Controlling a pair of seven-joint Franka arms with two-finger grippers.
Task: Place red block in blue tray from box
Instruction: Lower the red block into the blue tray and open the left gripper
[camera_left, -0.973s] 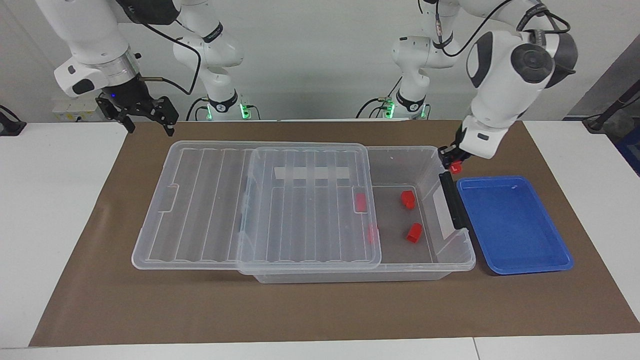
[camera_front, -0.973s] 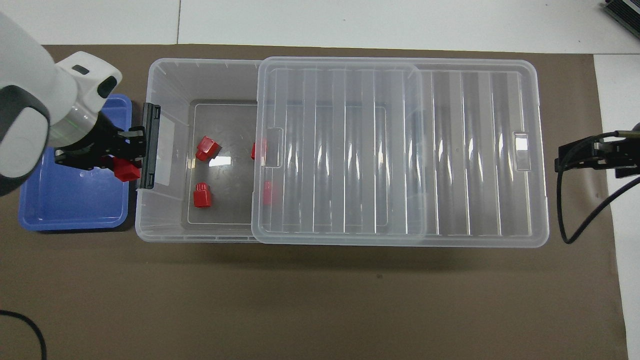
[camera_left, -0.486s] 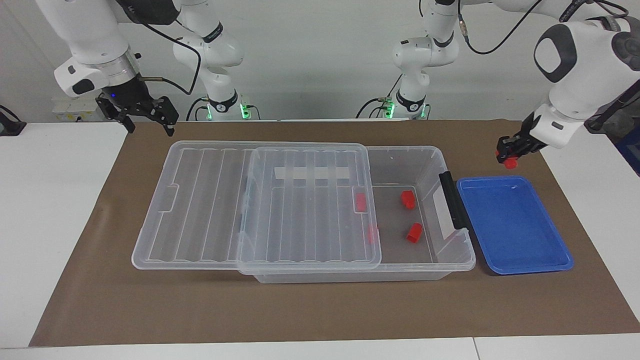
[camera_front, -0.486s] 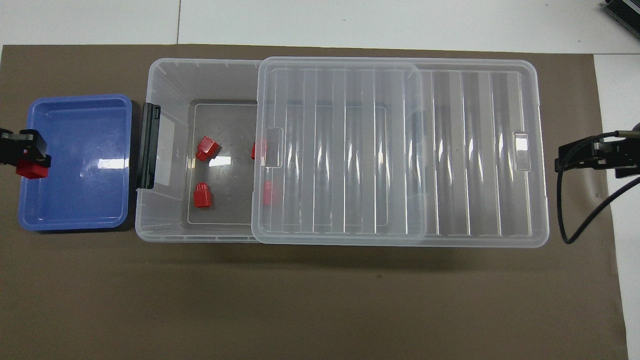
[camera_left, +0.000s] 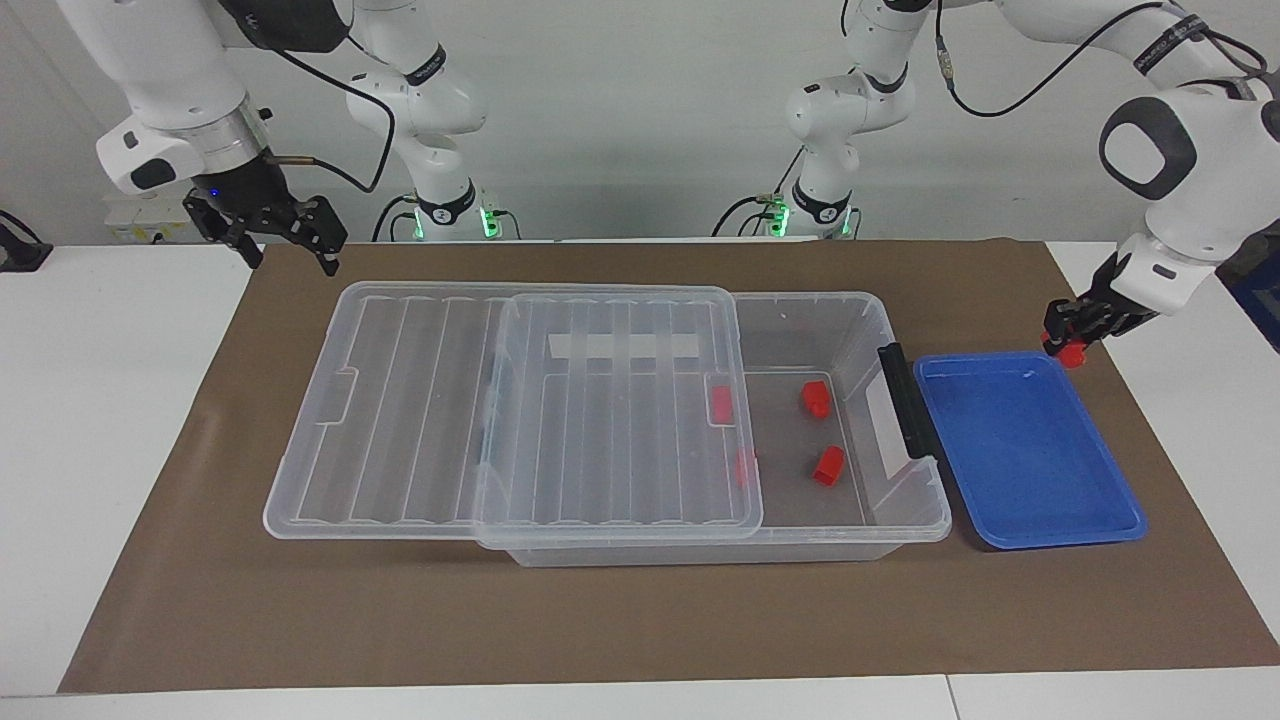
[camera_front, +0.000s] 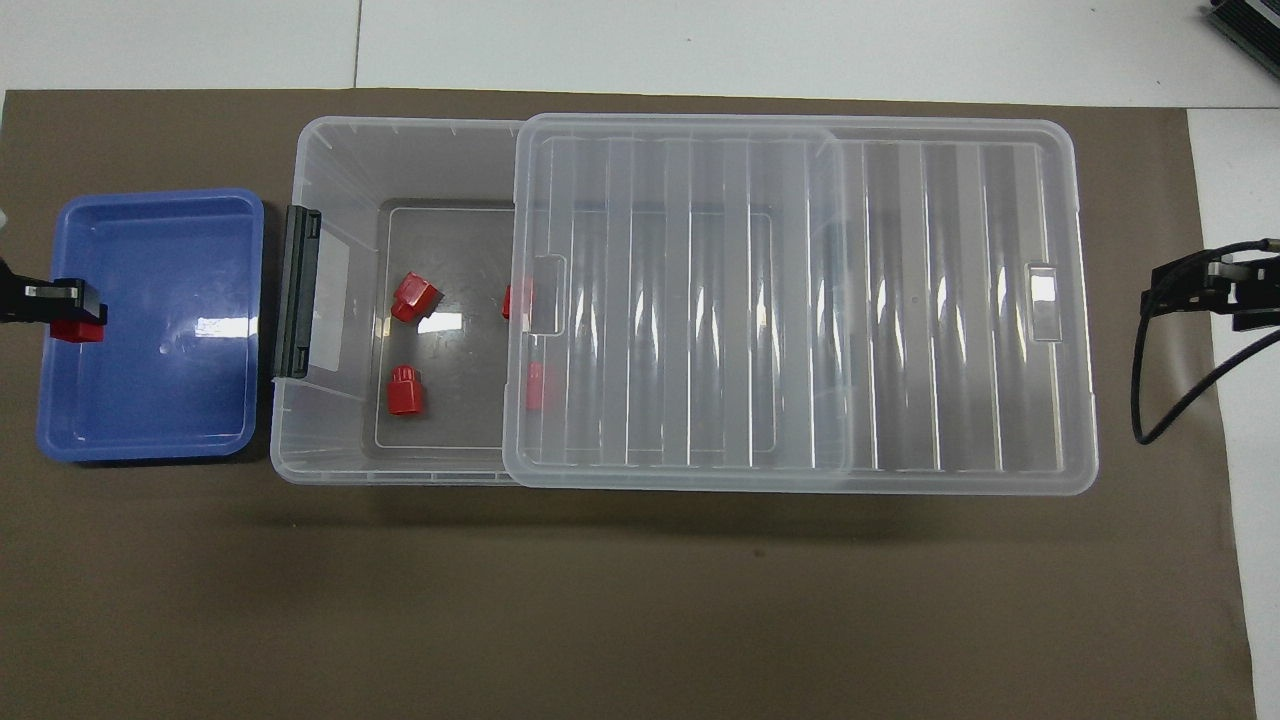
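Note:
My gripper will make the lid (camera_front: 801, 304) slide level over the uncovered end when it pushes the lid, because the lid lies flat across the box's long rims (camera_front: 672, 482).
My left gripper (camera_left: 1068, 342) is shut on a small red block (camera_left: 1072, 353), up in the air over the blue tray (camera_left: 1020, 450). In the overhead view this red block (camera_front: 77, 331) hangs over the outer long rim of the blue tray (camera_front: 150, 390). The clear box (camera_left: 905, 505) lies beside the tray, its lid (camera_left: 500, 420) slid toward the right arm's end. Two red blocks (camera_left: 817, 397) (camera_left: 828, 465) lie in its uncovered end, two more (camera_left: 722, 403) under the lid's edge. My right gripper (camera_left: 290, 262) waits open over the mat by the lid's corner.
A black latch (camera_left: 905, 400) stands on the box wall that faces the tray. A brown mat (camera_left: 600, 620) covers the table under everything. The right arm's black cable (camera_front: 1150, 400) loops down beside the lid's end.
My left gripper carried the red block from the box's latch end across the tray to its outer side. The right gripper shifted slightly away from the lid.

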